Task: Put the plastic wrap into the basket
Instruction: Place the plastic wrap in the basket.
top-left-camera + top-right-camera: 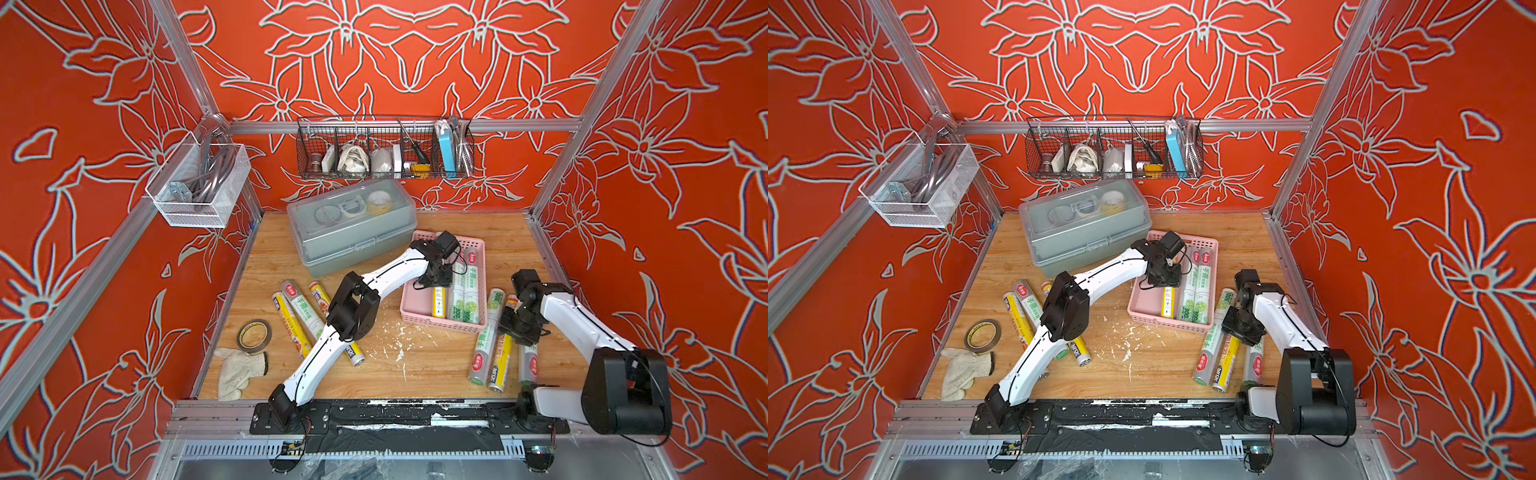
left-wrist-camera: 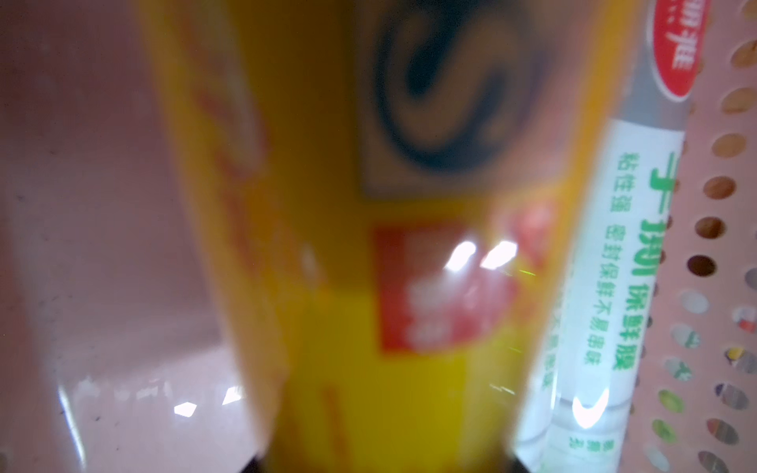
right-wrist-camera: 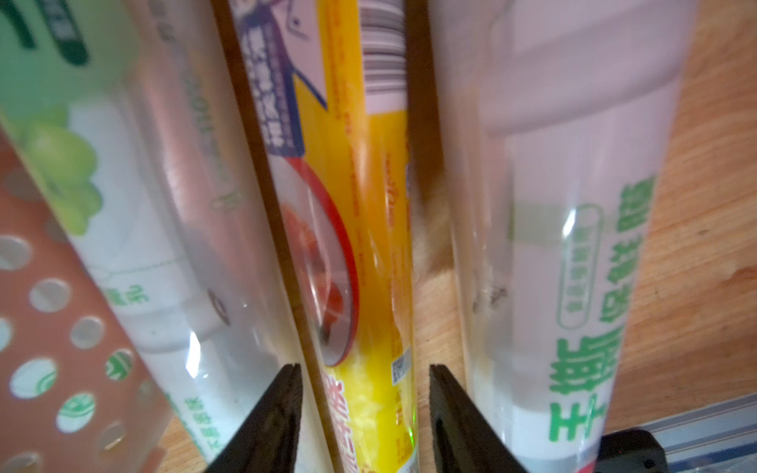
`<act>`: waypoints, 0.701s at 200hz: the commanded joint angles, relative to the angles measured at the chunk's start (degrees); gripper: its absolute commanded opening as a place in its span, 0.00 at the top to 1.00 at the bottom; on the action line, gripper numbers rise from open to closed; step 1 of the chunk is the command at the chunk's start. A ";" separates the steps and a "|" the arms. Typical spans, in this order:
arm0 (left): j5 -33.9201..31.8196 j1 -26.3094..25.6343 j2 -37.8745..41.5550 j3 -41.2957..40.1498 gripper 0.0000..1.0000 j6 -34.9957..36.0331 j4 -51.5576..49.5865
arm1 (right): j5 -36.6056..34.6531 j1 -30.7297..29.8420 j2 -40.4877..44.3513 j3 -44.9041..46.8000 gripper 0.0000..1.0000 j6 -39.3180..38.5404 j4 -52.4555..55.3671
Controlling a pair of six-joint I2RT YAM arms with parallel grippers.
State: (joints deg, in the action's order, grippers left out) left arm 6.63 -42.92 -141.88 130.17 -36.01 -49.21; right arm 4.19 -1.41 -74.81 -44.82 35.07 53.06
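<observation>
The yellow roll inside the pink basket (image 1: 439,302) is in my left gripper's hold, so that gripper should open and move out before my right gripper brings the other yellow roll (image 1: 500,364) in.
The pink basket (image 1: 440,323) (image 1: 1167,322) holds two white-green plastic wrap rolls (image 1: 471,282) (image 2: 631,245) and a yellow roll (image 1: 439,301) (image 2: 368,286). My left gripper (image 1: 437,281) (image 1: 1165,277) is low inside the basket. The yellow roll fills the space between its dark fingers, which press against both sides. Right of the basket, another yellow roll (image 1: 500,365) (image 3: 368,245) lies on the table between two white-green rolls (image 1: 484,345) (image 3: 573,245). My right gripper (image 1: 515,328) (image 3: 364,385) straddles it, open, with a gap on each side. Three more rolls (image 1: 301,309) lie at the left, partly under the left arm.
A grey-green lidded box (image 1: 353,228) stands behind the basket. A brown tape ring (image 1: 253,334) and a white glove (image 1: 239,372) lie at the front left. A black wire basket (image 1: 384,149) and a white mesh basket (image 1: 199,187) hang on the walls. White flecks (image 1: 399,340) dot the table.
</observation>
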 commanded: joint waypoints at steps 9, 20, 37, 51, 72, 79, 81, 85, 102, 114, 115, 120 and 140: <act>2.45 -0.15 0.82 2.45 0.66 -0.10 -4.01 | 0.39 0.44 0.76 0.50 0.49 -0.18 0.64; 2.80 -0.15 -0.09 3.08 0.66 -0.04 -4.43 | 0.39 0.44 0.72 0.43 0.49 -0.25 0.64; 3.55 -0.24 -1.90 5.24 0.65 0.16 -6.08 | 0.31 0.44 0.65 0.27 0.49 -0.21 0.64; 3.35 -0.58 -2.18 5.74 0.63 0.25 -6.74 | 0.43 0.45 0.69 0.29 0.49 -0.20 0.64; 3.12 -0.86 -2.58 5.59 0.58 0.28 -5.72 | 0.39 0.46 0.58 0.17 0.49 -0.23 0.64; 2.92 -0.85 -3.14 5.97 0.56 0.32 -5.72 | 0.39 0.45 0.62 0.17 0.49 -0.22 0.64; 2.83 -0.85 -3.29 6.15 0.56 0.33 -5.72 | 0.50 0.51 0.62 0.17 0.49 -0.21 0.64; 2.71 -0.86 -3.67 6.34 0.55 0.37 -5.72 | 0.50 0.46 0.63 0.13 0.49 -0.20 0.64; 2.50 -0.90 -5.00 7.28 0.54 0.48 -6.05 | 0.46 0.44 0.68 0.17 0.49 -0.26 0.73; 2.29 -0.91 -5.55 7.51 0.53 0.49 -5.78 | 0.29 0.44 0.89 0.13 0.49 -0.43 0.73; 2.22 -0.93 -5.62 7.53 0.52 0.50 -5.75 | 0.25 0.44 0.89 0.15 0.49 -0.43 0.73; 1.89 -0.94 -5.85 7.68 0.51 0.50 -5.78 | 0.27 0.44 0.90 0.17 0.50 -0.40 0.73; 0.88 -0.94 -6.50 7.90 0.48 0.73 -5.67 | 0.38 0.46 0.71 -0.04 0.49 -0.48 0.73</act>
State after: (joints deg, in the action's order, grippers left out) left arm 8.05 -43.16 -146.45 136.84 -35.88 -54.02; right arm 4.19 -1.41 -74.81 -44.82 35.03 53.06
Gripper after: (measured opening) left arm 0.508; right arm 0.505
